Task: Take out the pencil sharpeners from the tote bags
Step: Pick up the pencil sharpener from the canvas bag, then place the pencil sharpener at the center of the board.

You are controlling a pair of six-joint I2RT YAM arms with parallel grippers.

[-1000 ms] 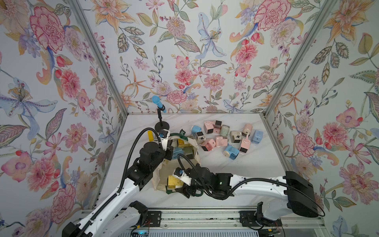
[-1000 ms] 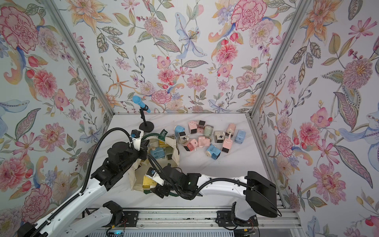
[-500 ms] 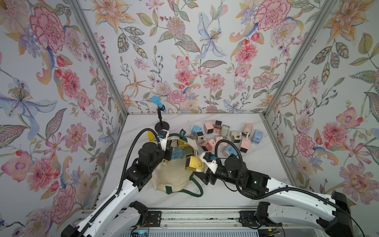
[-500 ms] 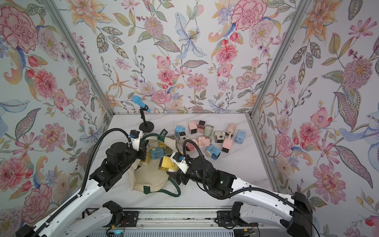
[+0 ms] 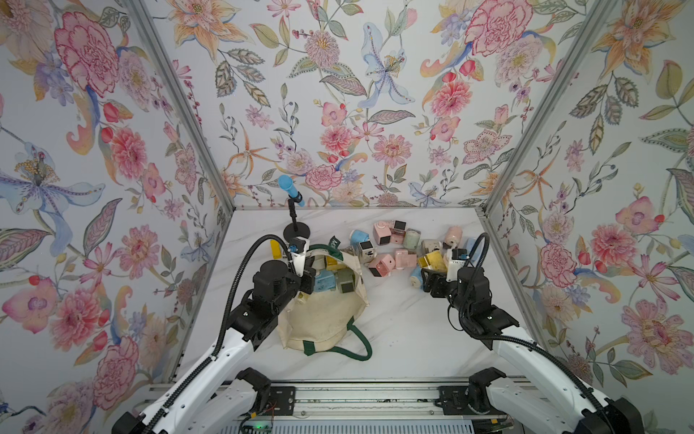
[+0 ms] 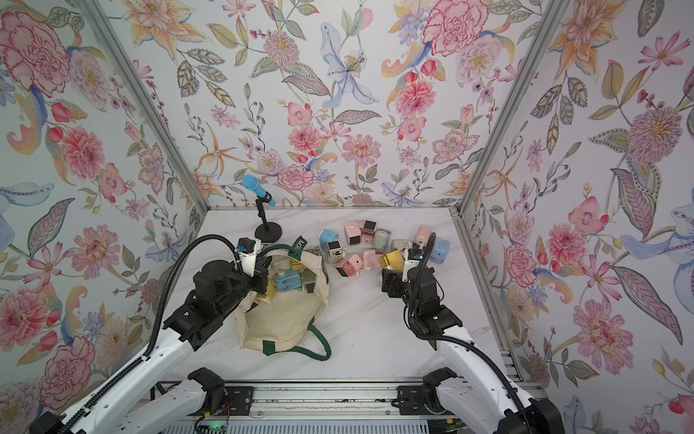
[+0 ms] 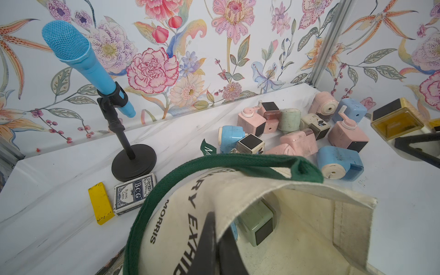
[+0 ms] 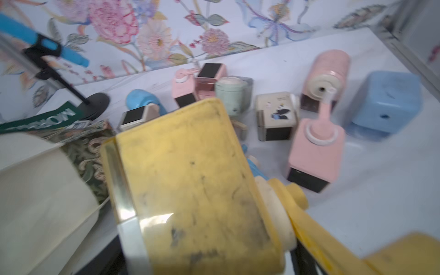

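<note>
My right gripper should keep carrying the held yellow sharpener (image 8: 190,183) to the table (image 8: 382,187) past the pile's end, which lies open for it, until it rests, then let go.
The cream tote bag (image 5: 326,319) (image 6: 285,319) lies on the table with its mouth facing up. My left gripper (image 5: 306,280) (image 7: 217,228) is shut on the far rim of the tote bag (image 7: 185,214) and holds it up. Inside the bag sit a blue sharpener (image 5: 323,280), a sage green one (image 7: 258,221) and a yellow one (image 5: 332,262). My right gripper (image 5: 432,276) (image 8: 204,262) is shut on a yellow pencil sharpener (image 5: 432,261) (image 8: 190,178), low over the right part of a pile of several sharpeners (image 5: 398,240) on the table.
A blue microphone (image 5: 291,191) on a black stand (image 7: 133,164) rises at the back left. Beside its base lie a flat yellow bar (image 7: 101,203) and a card deck (image 7: 134,194). The bag's green handle (image 5: 356,342) loops toward the front edge. Floral walls close three sides.
My right gripper has come out of the bag's mouth and swung right to the pile, carrying the yellow sharpener. The left gripper has kept its hold on the bag's rim.
</note>
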